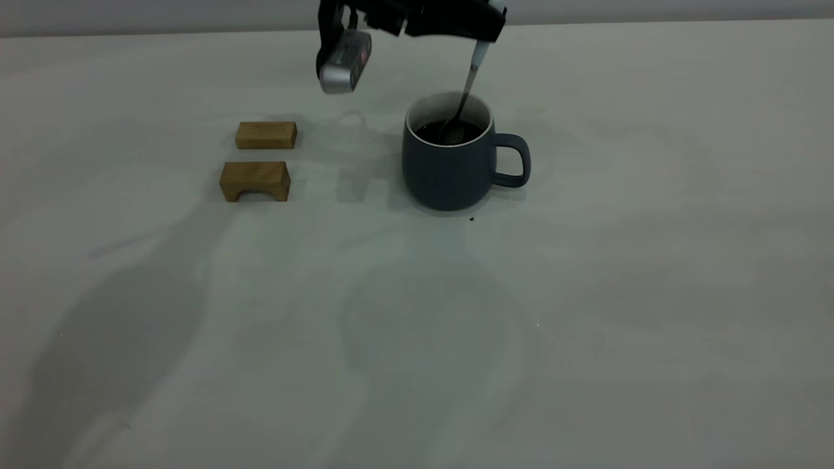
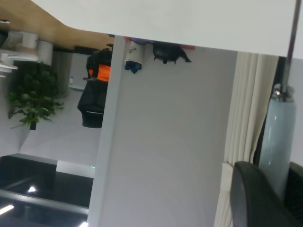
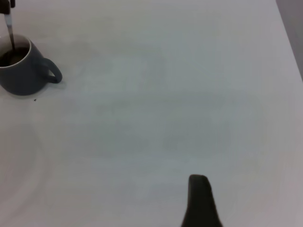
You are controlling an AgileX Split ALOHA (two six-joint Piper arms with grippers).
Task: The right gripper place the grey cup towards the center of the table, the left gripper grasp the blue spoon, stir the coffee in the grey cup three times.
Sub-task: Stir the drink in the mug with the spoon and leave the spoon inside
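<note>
The blue spoon's bowl is too shallow at the coffee's surface. Next, my left gripper lowers the spoon deeper into the grey cup before it lets go of the spoon's handle.
The grey cup stands upright near the table's middle, its handle pointing to the right. Dark coffee fills it. My left gripper hangs above the cup's far rim, shut on the pale handle of the blue spoon. The spoon slants down and its metal bowl sits in the coffee. In the left wrist view the spoon handle sits clamped beside a dark finger. The right wrist view shows the cup and spoon far off, with my right gripper high over bare table.
Two small wooden blocks lie left of the cup, a flat one behind an arched one. A tiny dark speck sits just in front of the cup. The left arm's silver camera module hangs above the table between blocks and cup.
</note>
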